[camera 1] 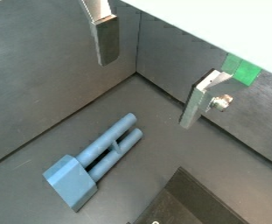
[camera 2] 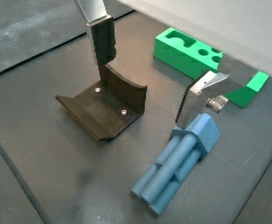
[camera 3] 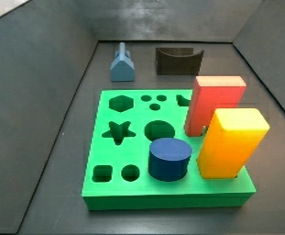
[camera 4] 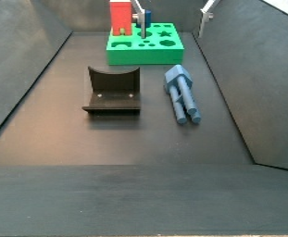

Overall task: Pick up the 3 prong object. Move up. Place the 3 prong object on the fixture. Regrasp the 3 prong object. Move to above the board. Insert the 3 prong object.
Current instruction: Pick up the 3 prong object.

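Observation:
My gripper will place the 3 prong object (camera 3: 123,66), which will rest with its head above the fixture's rim, since the dark fixture's curved notch (camera 3: 179,52) is shallow.
The steel-blue 3 prong object (camera 4: 183,93) lies flat on the dark floor beside the fixture (camera 4: 111,91); it shows in both wrist views (camera 1: 97,162) (camera 2: 179,166) and in a side view (camera 3: 121,62). The dark fixture (camera 2: 103,109) with its curved notch stands empty, also seen in a side view (camera 3: 177,61). The green board (camera 3: 169,193) lies beyond them, as the other views show (camera 4: 158,46) (camera 2: 191,54). My gripper (camera 1: 145,92) (camera 2: 142,94) is open and empty, hanging well above the floor over the fixture and the 3 prong object. Its fingers (camera 4: 208,7) just show in a side view.
A red block (camera 3: 214,103), a yellow block (camera 3: 230,142) and a dark blue cylinder (camera 3: 170,158) stand in the board. Grey walls enclose the floor on all sides; one wall runs close past the 3 prong object.

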